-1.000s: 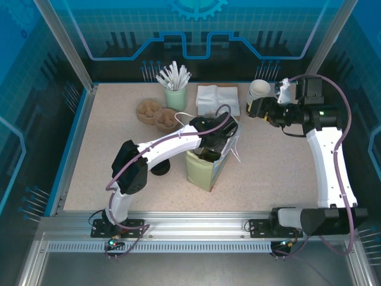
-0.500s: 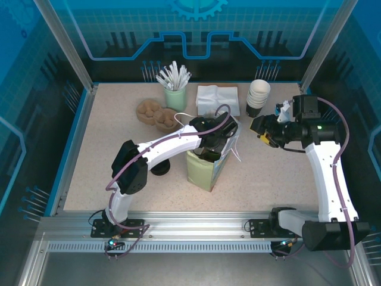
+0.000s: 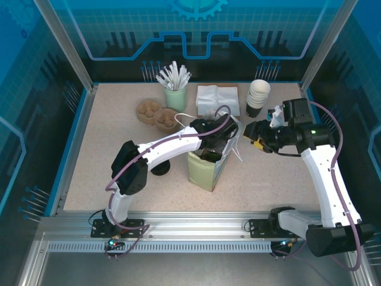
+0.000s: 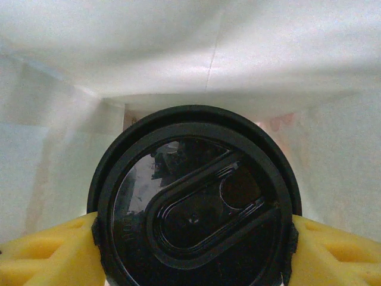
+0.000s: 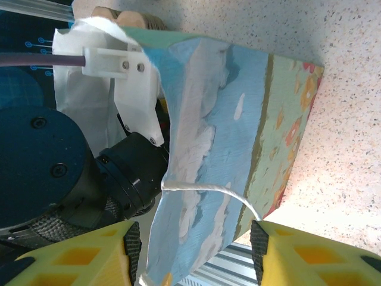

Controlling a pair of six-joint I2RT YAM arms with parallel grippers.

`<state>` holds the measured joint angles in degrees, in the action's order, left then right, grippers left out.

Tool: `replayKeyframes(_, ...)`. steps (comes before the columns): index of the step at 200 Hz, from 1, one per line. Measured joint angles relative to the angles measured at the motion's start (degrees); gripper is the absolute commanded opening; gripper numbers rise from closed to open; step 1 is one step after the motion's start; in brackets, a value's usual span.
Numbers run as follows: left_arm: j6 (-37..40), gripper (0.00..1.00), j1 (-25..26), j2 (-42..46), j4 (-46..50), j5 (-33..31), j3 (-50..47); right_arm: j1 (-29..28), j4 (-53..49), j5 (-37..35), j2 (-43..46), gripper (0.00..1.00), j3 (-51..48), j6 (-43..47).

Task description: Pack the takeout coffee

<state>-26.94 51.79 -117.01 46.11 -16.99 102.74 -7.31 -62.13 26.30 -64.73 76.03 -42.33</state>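
Note:
The robot's left gripper takes up the bag's open top [image 3: 209, 156] around the takeout coffee, so the right gripper should hold the bag's blue side [image 5: 208, 211] steady before the left gripper lifts out.
The takeout coffee [image 4: 193, 202] shows its black lid from above, low inside the white-walled paper bag [image 4: 214, 53]. My left gripper [image 4: 193, 253] is shut on it, a yellow finger pressed against each side of the lid. From above, the left gripper [image 3: 213, 143] reaches down into the open top of the green and blue bag [image 3: 205, 170]. My right gripper [image 3: 253, 136] hangs open just right of the bag. In the right wrist view the bag's blue side [image 5: 238, 119] and its white string handle [image 5: 208, 190] lie ahead of the open right gripper [image 5: 193, 256].
A stack of white-rimmed cups [image 3: 258, 95] stands at the back right, white napkins [image 3: 217, 98] beside it. A green cup of stirrers [image 3: 174, 89] and brown round pieces [image 3: 156, 114] sit at the back. A low black round piece [image 3: 159, 169] lies left of the bag.
My right arm has swung left and towards the front, from beside the cup stack to beside the bag. The left arm and the bag have stayed put.

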Motion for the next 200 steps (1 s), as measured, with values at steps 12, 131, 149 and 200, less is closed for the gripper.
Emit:
replayKeyframes(12,-0.2,0.68,0.1,0.0,-0.1,-0.3,-0.1,-1.5,0.2,-0.7,0.0,0.55,0.0,-0.6)
replayKeyframes(131,-2.0,0.80,-0.2,-1.1,3.4,0.8,2.9,-5.8,1.0,-4.9,-2.7,0.55,0.9,-2.1)
replayKeyframes(149,-2.9,0.83,-0.5,-1.7,5.2,1.3,4.5,-5.9,1.4,-5.7,-3.2,0.55,1.3,-2.1)
replayKeyframes(200,-4.8,0.88,-0.9,-2.4,9.9,1.5,6.9,-6.4,1.6,-6.5,-4.2,0.55,1.9,-2.0)
